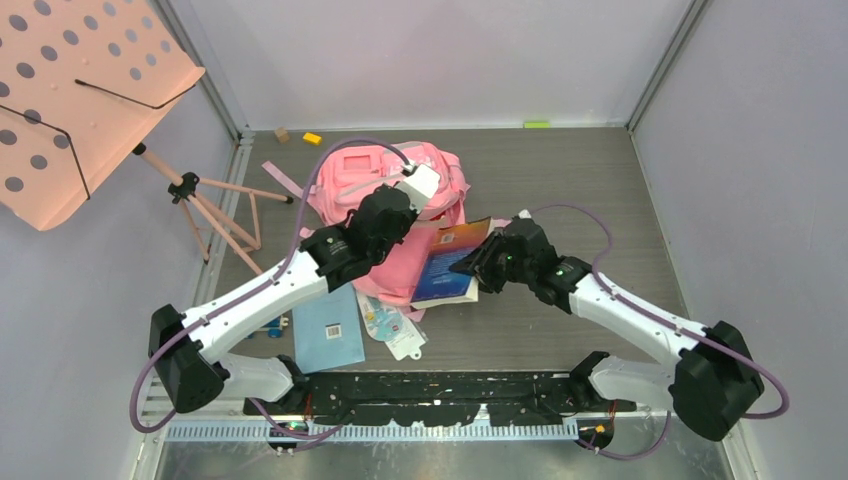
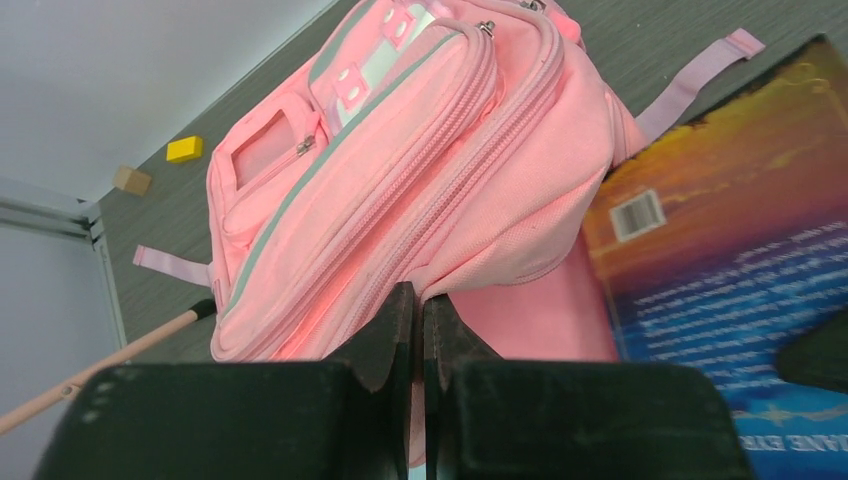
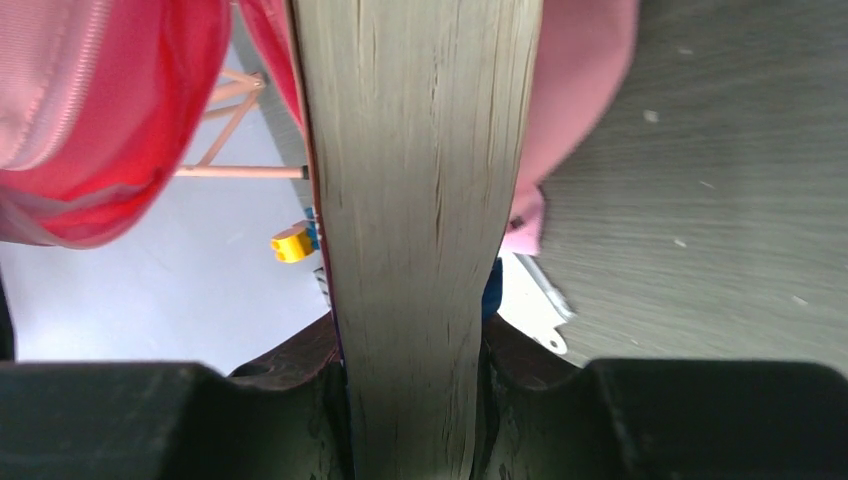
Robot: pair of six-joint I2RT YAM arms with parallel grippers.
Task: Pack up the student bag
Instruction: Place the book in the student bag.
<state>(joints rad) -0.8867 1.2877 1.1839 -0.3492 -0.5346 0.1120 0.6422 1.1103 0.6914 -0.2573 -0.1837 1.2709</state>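
Observation:
My right gripper should go on sliding the book into the bag until the book stands inside, then let go, because the thick book's far end [image 1: 455, 238] is at the bag's lifted opening [image 1: 424, 236].
The student bag [image 1: 365, 175], a large pink backpack, lies at the back middle of the table; its zipped pockets fill the left wrist view [image 2: 420, 150]. My left gripper [image 1: 395, 220] [image 2: 420, 300] is shut on a fold of the bag's pink fabric at its near edge, lifting it. Beside the bag, a thick book with a blue and orange cover [image 1: 448, 262] [image 2: 720, 230] is held by its page edge [image 3: 420, 150] in my right gripper [image 1: 480, 262] [image 3: 415, 350], which is shut on it. The book's far end lies against the bag's opening [image 3: 90, 100].
A salmon-pink perforated music stand [image 1: 80, 90] with tripod legs [image 1: 215, 215] stands at the back left. A light blue notebook [image 1: 328, 328] and white packets [image 1: 395, 330] lie near the arm bases. A yellow block [image 1: 313, 139] and a wooden block [image 1: 282, 134] sit by the back wall.

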